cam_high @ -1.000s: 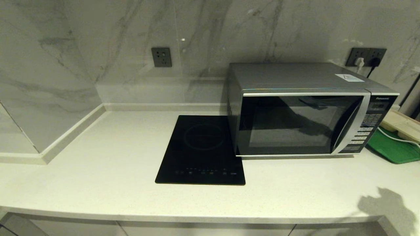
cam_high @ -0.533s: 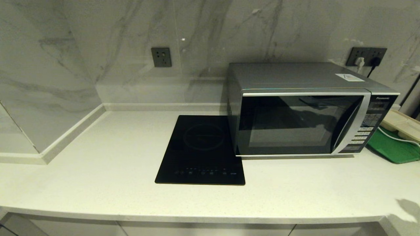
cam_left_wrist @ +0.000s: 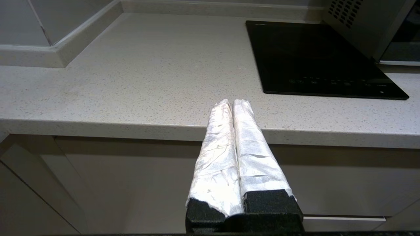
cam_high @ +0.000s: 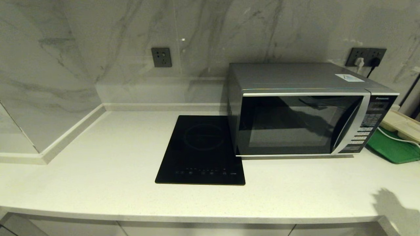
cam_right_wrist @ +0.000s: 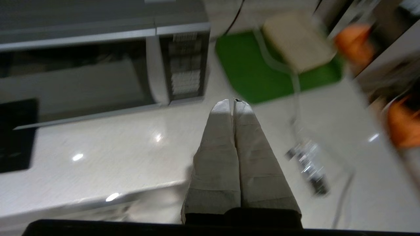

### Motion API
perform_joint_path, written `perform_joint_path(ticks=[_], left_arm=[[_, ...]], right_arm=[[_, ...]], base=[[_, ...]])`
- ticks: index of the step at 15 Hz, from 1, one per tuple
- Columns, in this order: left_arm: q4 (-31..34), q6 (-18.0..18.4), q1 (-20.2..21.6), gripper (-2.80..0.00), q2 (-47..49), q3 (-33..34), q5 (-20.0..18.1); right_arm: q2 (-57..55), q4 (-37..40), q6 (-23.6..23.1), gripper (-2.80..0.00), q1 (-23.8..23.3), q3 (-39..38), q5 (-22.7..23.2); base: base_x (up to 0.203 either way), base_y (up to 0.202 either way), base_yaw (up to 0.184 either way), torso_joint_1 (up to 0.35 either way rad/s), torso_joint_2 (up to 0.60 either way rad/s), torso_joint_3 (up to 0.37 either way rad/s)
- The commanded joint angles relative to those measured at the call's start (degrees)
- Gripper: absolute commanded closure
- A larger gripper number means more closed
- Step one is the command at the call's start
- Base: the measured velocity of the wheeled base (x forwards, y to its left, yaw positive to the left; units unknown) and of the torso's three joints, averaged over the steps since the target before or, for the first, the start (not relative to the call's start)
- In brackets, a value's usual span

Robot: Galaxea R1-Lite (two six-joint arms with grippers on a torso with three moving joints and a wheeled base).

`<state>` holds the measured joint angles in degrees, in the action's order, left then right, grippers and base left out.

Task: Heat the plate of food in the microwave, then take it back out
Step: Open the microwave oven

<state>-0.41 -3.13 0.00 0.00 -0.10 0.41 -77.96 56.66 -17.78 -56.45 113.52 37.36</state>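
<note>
My right gripper needs to swing its closed fingers around to the panel's lower end [cam_high: 349, 148], because they point past the button panel toward the green tray [cam_high: 392, 151].
The silver microwave [cam_high: 308, 111] stands at the right of the counter with its dark glass door closed; the right wrist view shows its button panel [cam_right_wrist: 183, 64]. The plate of food is out of view in every frame. My left gripper [cam_left_wrist: 232, 104] hangs shut and empty in front of the counter's front edge, left of the cooktop. Over the counter's front right corner my right gripper [cam_right_wrist: 232, 105] is shut with nothing in it, pointing past the microwave's right end. Neither gripper shows in the head view; only the right arm's shadow [cam_high: 388, 205] lies at the counter's near right.
A flat black induction cooktop [cam_high: 201, 149] lies just left of the microwave. A green tray [cam_high: 392, 147] with a beige tray [cam_high: 402, 126] and a white cable on it sits right of the microwave. Wall sockets [cam_high: 367, 56] are behind.
The right arm's shadow at the counter's near right shrank towards the edge, then grew back and moved left. The right wrist view is streaked by motion. Nothing on the counter has moved.
</note>
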Motion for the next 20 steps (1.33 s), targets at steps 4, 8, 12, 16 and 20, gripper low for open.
perform_joint_path(ticks=[4,8,12,16,20], left_arm=[[-0.02,-0.03,0.0,0.0,0.0,0.01,0.02],[-0.02,-0.03,0.0,0.0,0.0,0.01,0.02],[-0.02,-0.03,0.0,0.0,0.0,0.01,0.02],[-0.02,-0.03,0.0,0.0,0.0,0.01,0.02],[0.06,-0.03,0.0,0.0,0.0,0.01,0.02]], right_arm=[[3.4,-14.79,7.9,0.0,6.43,1.27,-12.15],[-3.83,-24.43,20.63,0.0,23.18,1.08,-42.7],[-7.11,-4.59,47.84,0.0,31.09,0.93,-50.52],[-7.76,4.69,57.13,0.0,32.62,-3.74,-40.84],[-7.93,4.48,62.21,0.0,27.43,-13.68,-18.46]], base=[[0.0,0.0,0.0,0.0,0.0,0.0],[0.0,0.0,0.0,0.0,0.0,0.0],[0.0,0.0,0.0,0.0,0.0,0.0],[0.0,0.0,0.0,0.0,0.0,0.0],[0.0,0.0,0.0,0.0,0.0,0.0]])
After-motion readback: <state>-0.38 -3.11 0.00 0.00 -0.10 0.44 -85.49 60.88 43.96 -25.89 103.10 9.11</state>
